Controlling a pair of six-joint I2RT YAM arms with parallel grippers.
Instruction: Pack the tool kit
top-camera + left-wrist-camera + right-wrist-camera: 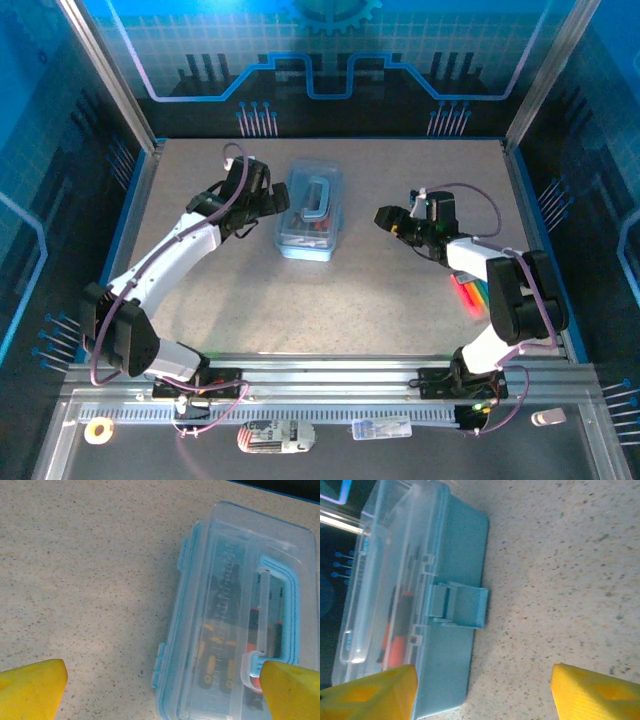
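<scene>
The latch (462,605) sticks out from the tool kit's side, so next my left gripper steadies the clear lid (298,212) while my right gripper closes the latch.
The tool kit (310,212) is a pale-blue box in the middle of the table, lid down and handle (277,610) flat on top. Through the clear lid I see black screwdrivers with yellow and orange-red marks (220,655). My left gripper (265,195) hovers at the box's left side, open wide, its yellow fingertips (30,687) either side of the hinge edge with nothing held. My right gripper (392,220) stands open to the right of the box, clear of it. In the right wrist view the blue latch (460,607) sticks out from the box's front wall (450,670).
Bright red, orange and green items (470,292) lie at the right of the table beside my right arm. Blue walls border the table on three sides. A tape roll (98,430) and small packets lie on the dark surface in front of the near rail.
</scene>
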